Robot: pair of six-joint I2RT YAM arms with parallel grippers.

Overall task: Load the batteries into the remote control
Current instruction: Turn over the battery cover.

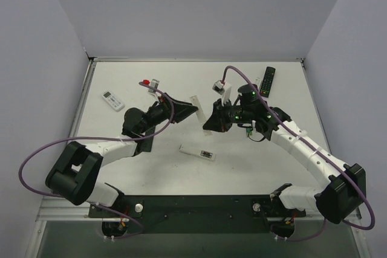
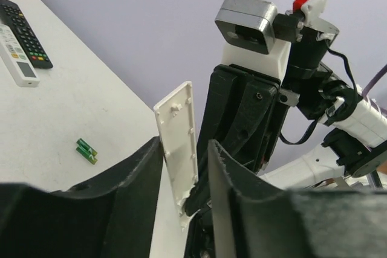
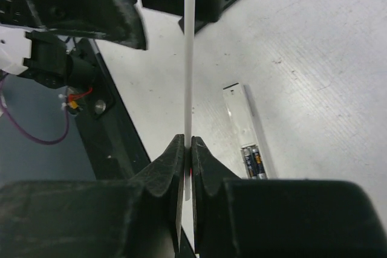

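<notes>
My right gripper is on the cover's lower end point(image 1: 207, 132) and the cover stands upright, so my left gripper should hold the cover's upper part point(image 1: 195, 101) while my right gripper takes a new grip.
A thin white battery cover point(image 2: 180, 143) is held upright in mid-air between the two arms. My right gripper point(image 3: 187, 146) is shut on the lower end of the cover point(image 3: 188, 58), which shows edge-on. My left gripper point(image 2: 184, 167) stands around the same cover with its jaws slightly open and a gap on the right side. Below on the table lies the white remote control point(image 3: 245, 122), back side up, with two dark batteries point(image 3: 254, 164) in its open compartment. Two green batteries point(image 2: 86, 151) lie loose on the table. In the top view the cover point(image 1: 195, 107) hangs above the remote control point(image 1: 198, 153).
A black remote point(image 1: 268, 81) and a slim white one lie at the back right; they show as the black remote point(image 2: 23, 25) and white remote point(image 2: 15, 55). Another white remote point(image 1: 113, 100) lies at the back left. The black base rail point(image 1: 199, 205) runs along the near edge.
</notes>
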